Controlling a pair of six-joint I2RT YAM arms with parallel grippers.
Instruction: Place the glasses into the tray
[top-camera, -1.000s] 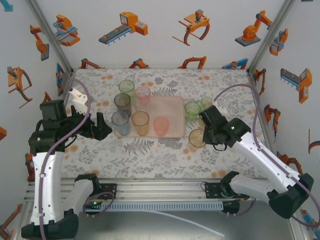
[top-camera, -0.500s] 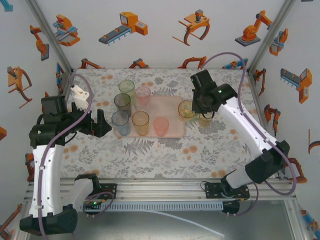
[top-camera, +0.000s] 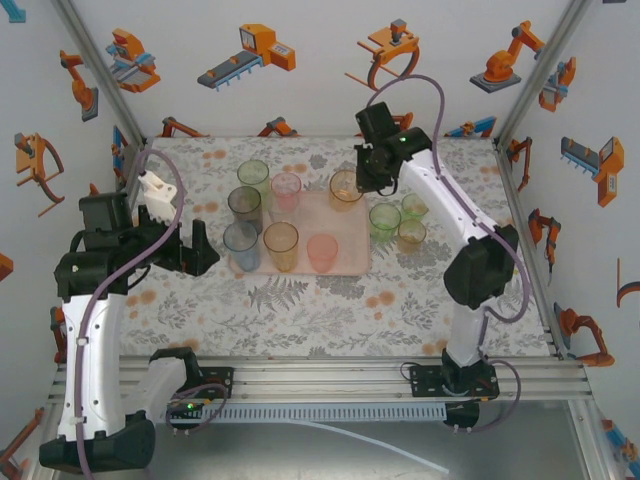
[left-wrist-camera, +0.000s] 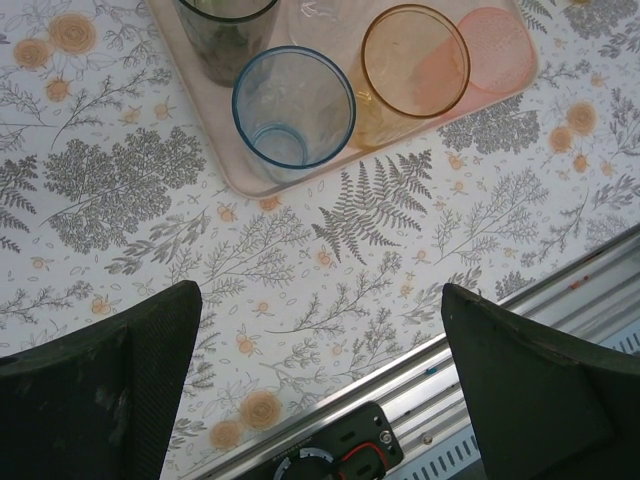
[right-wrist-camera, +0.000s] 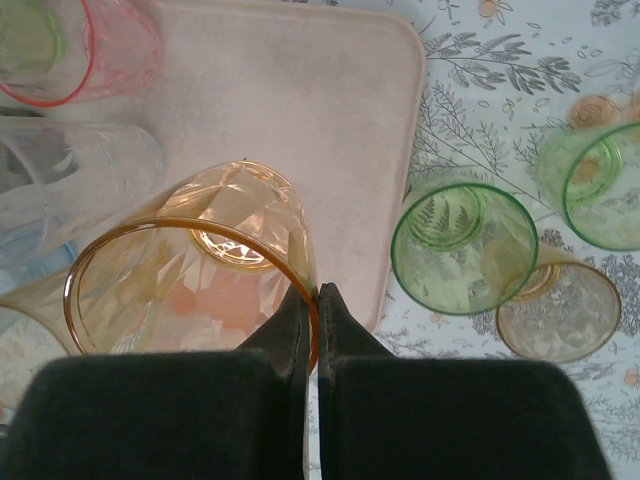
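Observation:
The held amber glass (top-camera: 345, 188) hangs bottom down by the tray's empty space (top-camera: 324, 216), so the robot's right gripper keeps bringing it in and down until its bottom rests there.
My right gripper (top-camera: 359, 186) (right-wrist-camera: 313, 296) is shut on the rim of an amber glass (top-camera: 346, 187) (right-wrist-camera: 190, 268), one finger inside it and one outside. It holds the glass above the far right part of the pale pink tray (top-camera: 345, 232) (right-wrist-camera: 300, 100). On the tray stand grey (top-camera: 245, 205), blue (top-camera: 241, 245) (left-wrist-camera: 293, 110), amber (top-camera: 281, 243) (left-wrist-camera: 415, 65), orange-pink (top-camera: 322, 252) and pink (top-camera: 286, 190) glasses. My left gripper (top-camera: 205, 255) (left-wrist-camera: 320, 375) hangs open and empty over the table, left of the tray's near corner.
Two green glasses (top-camera: 385, 220) (top-camera: 414, 207) and a small amber one (top-camera: 410, 236) stand on the floral table right of the tray. A green glass (top-camera: 253, 176) is at the tray's far left corner. The metal rail (left-wrist-camera: 520, 320) runs along the near edge.
The right arm has carried the amber glass from the table right of the tray's near side, away and leftward, to above the tray's far right part. The left arm has barely moved.

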